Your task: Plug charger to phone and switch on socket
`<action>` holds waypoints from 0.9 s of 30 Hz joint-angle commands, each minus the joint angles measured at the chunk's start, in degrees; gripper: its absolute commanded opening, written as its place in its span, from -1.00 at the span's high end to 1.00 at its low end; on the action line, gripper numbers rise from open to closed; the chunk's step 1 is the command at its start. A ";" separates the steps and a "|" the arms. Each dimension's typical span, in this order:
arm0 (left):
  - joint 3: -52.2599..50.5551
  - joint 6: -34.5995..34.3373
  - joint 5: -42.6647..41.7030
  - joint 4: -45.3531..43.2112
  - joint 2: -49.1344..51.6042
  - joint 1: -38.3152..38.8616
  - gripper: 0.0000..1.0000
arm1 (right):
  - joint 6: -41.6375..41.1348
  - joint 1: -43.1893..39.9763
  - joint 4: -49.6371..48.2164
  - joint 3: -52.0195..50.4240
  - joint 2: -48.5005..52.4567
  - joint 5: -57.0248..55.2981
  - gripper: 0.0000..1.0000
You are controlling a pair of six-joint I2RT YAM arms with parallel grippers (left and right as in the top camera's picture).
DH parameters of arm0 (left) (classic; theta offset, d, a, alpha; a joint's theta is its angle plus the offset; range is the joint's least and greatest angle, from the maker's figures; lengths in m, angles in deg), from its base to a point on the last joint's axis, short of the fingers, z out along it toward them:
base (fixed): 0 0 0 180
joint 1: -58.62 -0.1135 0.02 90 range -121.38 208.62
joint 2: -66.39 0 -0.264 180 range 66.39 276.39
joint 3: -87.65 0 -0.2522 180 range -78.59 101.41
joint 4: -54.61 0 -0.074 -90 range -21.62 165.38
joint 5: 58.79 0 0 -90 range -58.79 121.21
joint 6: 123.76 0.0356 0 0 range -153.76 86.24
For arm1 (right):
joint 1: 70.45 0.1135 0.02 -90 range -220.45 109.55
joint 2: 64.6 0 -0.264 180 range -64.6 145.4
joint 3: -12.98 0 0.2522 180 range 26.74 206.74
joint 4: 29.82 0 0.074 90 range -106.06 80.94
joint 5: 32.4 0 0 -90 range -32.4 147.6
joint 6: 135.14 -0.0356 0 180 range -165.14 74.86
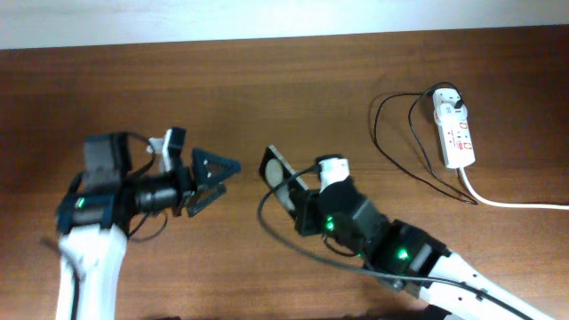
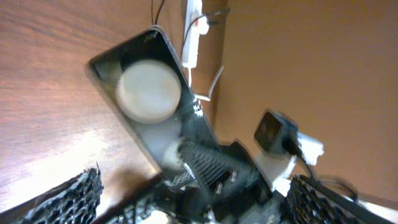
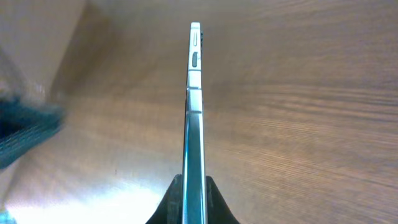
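Next, my right gripper turns the phone's loose end point(image 1: 273, 158), which slants away from my left gripper's fingers, toward them before my left gripper takes the phone.
The black phone point(image 1: 276, 169) is held on edge above the table by my right gripper point(image 1: 298, 191), which is shut on its lower end. In the right wrist view the phone point(image 3: 194, 112) shows edge-on between the fingers of the right gripper point(image 3: 194, 202). My left gripper point(image 1: 227, 178) is open and empty, just left of the phone and pointing at it. In the left wrist view the phone point(image 2: 149, 106) shows two white round spots, between the left gripper's point(image 2: 193, 190) spread fingers. The socket point(image 1: 455, 133) lies far right. The charger's black cable point(image 1: 397, 151) loops beside it, its white adapter point(image 1: 447, 98) at the strip's top.
The socket's thick white cord point(image 1: 520, 204) runs off to the right edge. The socket also shows far off in the left wrist view point(image 2: 193, 40). The wooden table point(image 1: 107, 80) ends at the far edge by a pale wall.
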 commanded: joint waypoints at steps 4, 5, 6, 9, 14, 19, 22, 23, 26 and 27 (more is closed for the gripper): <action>0.11 3.63 41.70 18.45 -27.06 -2.86 -0.98 | -6.36 -9.81 -0.52 1.20 -3.13 17.92 0.92; 0.04 2.97 44.30 19.87 -30.23 -2.86 -0.98 | -7.80 -10.84 -0.52 1.18 -3.13 20.13 0.92; -0.31 1.92 44.89 20.46 -33.00 -2.86 -0.98 | -9.09 -11.47 -0.61 1.18 -3.13 21.64 0.92; -5.60 -5.38 44.37 19.93 -37.35 -2.86 -0.98 | -13.84 -11.56 -0.70 1.18 -3.15 23.06 0.92; -24.00 -14.32 23.08 -1.38 -37.22 -2.86 -0.98 | -13.94 -11.56 -0.63 0.92 -3.15 23.47 0.92; -36.30 -43.63 9.92 -26.34 -36.28 -2.86 -0.98 | -23.43 -11.52 -2.27 -1.68 -3.13 23.21 0.92; -36.52 -51.76 6.43 -27.96 -33.05 -2.86 -0.98 | -27.17 -11.50 -3.80 -1.68 -3.13 23.28 0.92; -36.52 -52.63 5.84 -29.79 -31.28 -2.86 -0.99 | -29.05 -11.50 -3.76 -1.68 -3.13 23.45 0.92; -36.52 -56.72 5.16 -34.73 -25.49 -2.86 -0.98 | -31.82 -10.78 -3.78 -1.68 -3.13 23.80 0.92; -36.52 -58.12 4.96 -36.22 -24.04 -2.86 -0.98 | -32.74 -10.25 -3.96 -1.68 -3.02 23.69 0.92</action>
